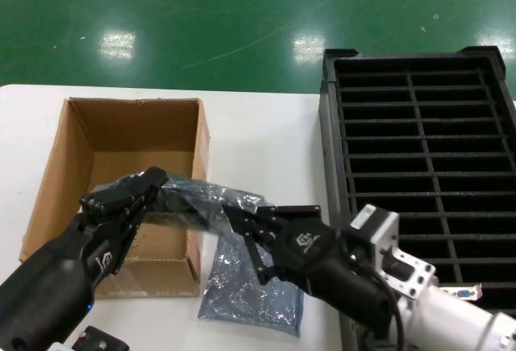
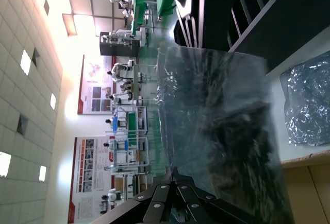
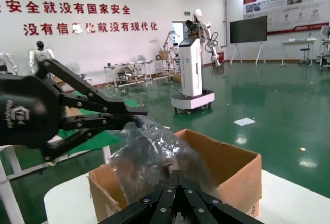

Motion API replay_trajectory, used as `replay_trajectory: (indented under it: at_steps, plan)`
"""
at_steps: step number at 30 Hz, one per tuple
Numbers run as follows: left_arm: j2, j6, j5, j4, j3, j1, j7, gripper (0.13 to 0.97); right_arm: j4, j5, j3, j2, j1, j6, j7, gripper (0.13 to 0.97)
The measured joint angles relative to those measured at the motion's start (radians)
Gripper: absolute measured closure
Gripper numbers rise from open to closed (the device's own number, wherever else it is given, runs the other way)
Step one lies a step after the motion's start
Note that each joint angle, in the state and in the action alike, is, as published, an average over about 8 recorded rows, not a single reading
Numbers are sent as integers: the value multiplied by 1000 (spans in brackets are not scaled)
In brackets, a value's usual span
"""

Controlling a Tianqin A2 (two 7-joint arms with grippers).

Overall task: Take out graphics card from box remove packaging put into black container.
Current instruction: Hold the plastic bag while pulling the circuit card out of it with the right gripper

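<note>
The robot's right gripper is closed at the packaging bag's end (image 1: 247,198) while the graphics card (image 1: 189,208) lies deeper inside, so next the gripper backs away, opens and reaches further in.
A crinkled silver-grey packaging bag (image 1: 193,202) hangs in the air over the near right wall of the cardboard box (image 1: 89,137). A dark shape, the graphics card, shows through the bag (image 2: 221,131). My left gripper (image 1: 149,181) is shut on the bag's left end (image 2: 175,175). My right gripper (image 1: 242,220) is shut on the opposite end (image 3: 178,175). In the right wrist view the left gripper (image 3: 131,116) pinches the far side of the bag (image 3: 149,154). The black container (image 1: 419,149) with its slotted rows stands to the right.
A second, flat silver bag (image 1: 250,290) lies on the white table (image 1: 258,125) below the right gripper and shows again (image 2: 307,105). A silver bracket with a blue port (image 1: 463,291) sits in the near part of the container. Green floor lies beyond the table.
</note>
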Motion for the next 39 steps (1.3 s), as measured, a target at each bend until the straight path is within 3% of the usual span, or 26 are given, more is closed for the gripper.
replay_trajectory:
  at_steps: [13,28,39]
  plan:
    - [0,0,0,0,0,0,0,957,97,29,38,69,-70,7,-11,960]
    - [0,0,0,0,0,0,0,957,-76,27,-18,16,41,-36,-25,960]
    - [0,0,0,0,0,0,0,957,-137,24,-37,-10,91,-51,-25,907]
